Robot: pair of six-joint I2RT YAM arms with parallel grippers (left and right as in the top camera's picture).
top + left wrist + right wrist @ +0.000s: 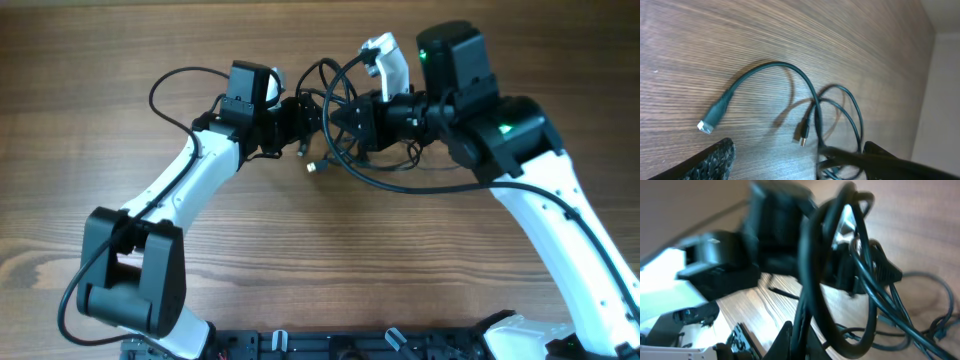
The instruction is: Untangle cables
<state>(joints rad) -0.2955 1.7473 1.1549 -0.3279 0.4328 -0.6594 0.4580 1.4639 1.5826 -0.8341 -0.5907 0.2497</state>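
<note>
I should close my left gripper on the loops [311, 92] and keep hold of them while my right gripper pulls its cable away. They are hanging tangled around my right gripper's cable [815, 280].
The cables [335, 135] are a tangle of thin black loops held above the wooden table between my two grippers. In the overhead view my left gripper [303, 113] is at the tangle's left side and my right gripper [345, 120] is inside it. In the left wrist view my left gripper [797, 155] is open wide, with one strand [840, 154] lying against its right finger. A cord with a silvery plug [705, 126] and a small plug [802, 136] lie or hang below. In the right wrist view my right gripper [802, 337] is shut on a black cable [807, 275].
A loose plug end [312, 167] hangs or lies just below the tangle. A wide loop [420, 180] sags toward the table's middle. The arms' base rail [350, 345] runs along the near edge. The wooden table [100, 60] extends on both sides.
</note>
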